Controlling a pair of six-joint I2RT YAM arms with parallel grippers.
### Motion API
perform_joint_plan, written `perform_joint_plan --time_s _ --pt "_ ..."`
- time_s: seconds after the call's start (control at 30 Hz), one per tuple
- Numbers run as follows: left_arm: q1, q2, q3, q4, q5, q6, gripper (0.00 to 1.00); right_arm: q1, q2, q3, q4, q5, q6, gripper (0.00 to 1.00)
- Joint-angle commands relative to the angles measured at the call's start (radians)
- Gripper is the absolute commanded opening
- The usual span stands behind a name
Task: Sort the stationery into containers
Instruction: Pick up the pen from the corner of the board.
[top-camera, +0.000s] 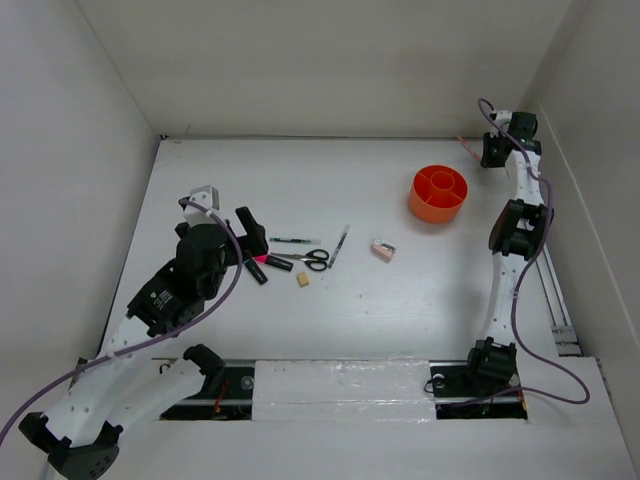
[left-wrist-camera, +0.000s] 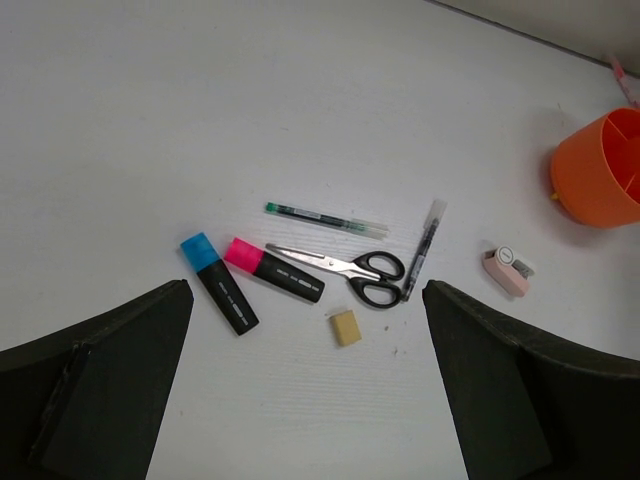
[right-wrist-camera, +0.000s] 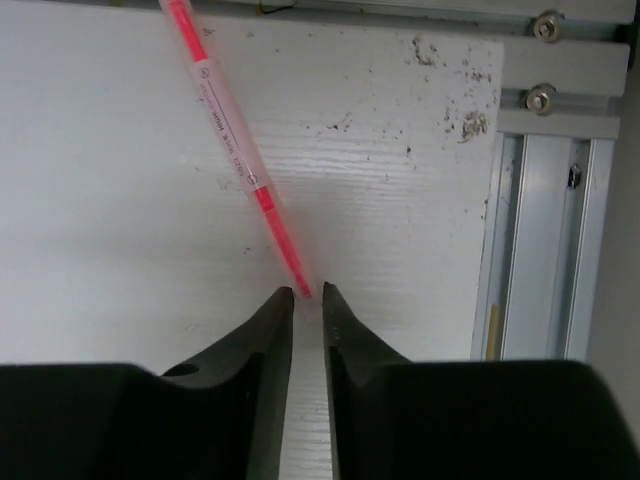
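The robot's right gripper has the pink pen's near end (right-wrist-camera: 307, 292) at a slant in its fingers, so it should open them and turn them to line up with the pink pen's body (right-wrist-camera: 232, 135).
The pink pen (right-wrist-camera: 230, 150) lies slanted on the white table by the far right wall, its near end between the fingertips of my right gripper (right-wrist-camera: 308, 292), which is shut on it. The orange pot (top-camera: 438, 194) stands left of that arm. My left gripper (left-wrist-camera: 305, 300) hangs open above the cluster at mid-table: a blue-capped marker (left-wrist-camera: 220, 283), a pink-capped marker (left-wrist-camera: 273, 271), scissors (left-wrist-camera: 345, 268), a dark green pen (left-wrist-camera: 325, 216), a grey pen (left-wrist-camera: 422, 250), a beige eraser (left-wrist-camera: 345, 327) and a pinkish sharpener (left-wrist-camera: 507, 271). It touches none of them.
A metal rail (right-wrist-camera: 545, 230) with bolts runs along the table's right edge, just beside the right gripper. White walls close the table in at the back and on both sides. The arm bases sit at the near edge.
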Motion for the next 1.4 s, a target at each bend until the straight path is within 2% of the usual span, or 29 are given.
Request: perform_joint_plan --time_s 0.0,0.07,0.13,0.23,0.37,0.43,0.5,0.7,0.97,1.03,1.27,1.37 --pt "0.0 -0.037 -0.011 0.013 -0.023 -0.008 1.0 0.004 -0.027 -0.016 0.037 0.006 -0.008 0.24" --pt "0.0 -0.047 -0.011 0.013 -0.023 -0.008 1.0 0.004 -0.028 -0.002 0.037 0.006 -0.008 0.37" --pt "0.0 -0.056 -0.011 0.013 -0.023 -0.008 1.0 0.004 -0.017 0.009 0.037 0.017 -0.008 0.37" --pt "0.0 -0.056 -0.011 0.013 -0.023 -0.008 1.0 0.013 -0.017 0.009 0.037 0.029 -0.008 0.51" --pt "0.0 -0.056 -0.011 0.013 -0.023 -0.008 1.0 0.022 0.003 0.021 0.026 0.032 -0.008 0.52" --pt "0.0 -0.056 -0.011 0.013 -0.023 -0.008 1.0 0.022 0.003 0.03 0.026 0.02 -0.017 0.45" --pt "0.0 -0.056 -0.011 0.013 -0.023 -0.008 1.0 0.022 0.012 0.039 0.014 0.011 -0.026 0.43" --pt "0.0 -0.056 -0.011 0.013 -0.032 -0.008 1.0 0.022 0.012 0.039 0.005 -0.012 -0.047 0.25" --pt "0.0 -0.077 -0.011 0.013 -0.041 -0.008 1.0 0.042 0.012 0.039 -0.006 0.007 -0.067 0.11" --pt "0.0 -0.077 -0.011 0.013 -0.041 -0.008 1.0 0.042 0.012 0.039 -0.006 0.007 -0.067 0.03" --pt "0.0 -0.086 -0.011 0.013 -0.05 -0.017 1.0 0.051 -0.037 -0.029 -0.026 -0.04 -0.122 0.0" --pt "0.0 -0.087 -0.011 0.013 -0.051 -0.017 1.0 0.051 -0.048 -0.082 -0.035 -0.003 -0.135 0.0"
